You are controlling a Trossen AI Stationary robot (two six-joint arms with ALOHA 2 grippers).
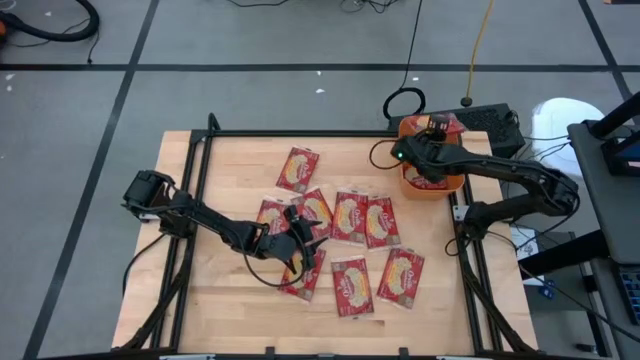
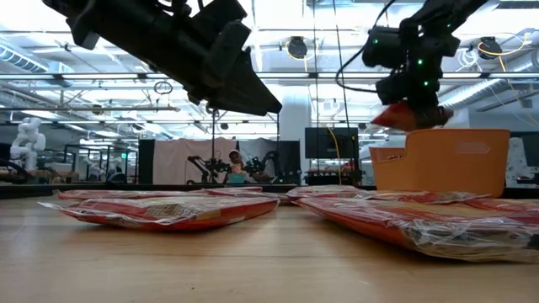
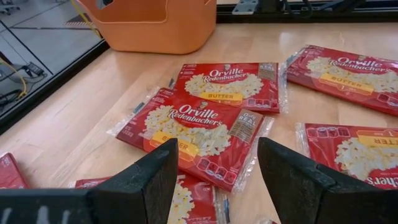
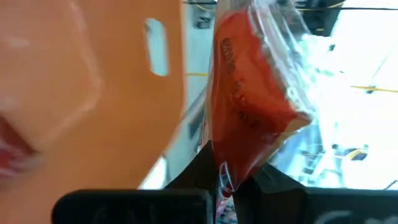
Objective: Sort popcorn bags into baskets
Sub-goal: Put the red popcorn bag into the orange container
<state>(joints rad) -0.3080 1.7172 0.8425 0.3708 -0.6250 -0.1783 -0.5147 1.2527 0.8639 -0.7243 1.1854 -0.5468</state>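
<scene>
My right gripper is holding the popcorn bag, which sticks out past the orange bin's far rim point(image 1: 447, 122), so it should first put the bag down inside the bin point(image 1: 426, 181) and then grip it again there.
Several red popcorn bags point(image 1: 352, 216) lie flat on the wooden table, some overlapping; the left wrist view shows them close up point(image 3: 199, 127). The orange bin point(image 1: 445, 185) stands at the table's far right corner, seen in the low view as well point(image 2: 446, 160). My left gripper point(image 3: 217, 180) is open and hovers above the bags near the table's middle point(image 1: 300, 245), touching none. My right gripper point(image 2: 413, 97) is above the bin, shut on one red bag point(image 2: 400, 116). My right gripper pinches one red popcorn bag between its two fingers at the bag's clear plastic end seam point(image 4: 227, 177). The fingers come from the near side, roughly level. The bag sticks out ahead of them, lifted clear, just over the bin's rim point(image 2: 396, 151).
A black metal frame point(image 1: 200, 150) runs along the table's edges. Bare wood lies along the near edge point(image 1: 250, 320) and on the left side. Cables and a black device point(image 1: 490, 118) sit on the floor beyond the bin.
</scene>
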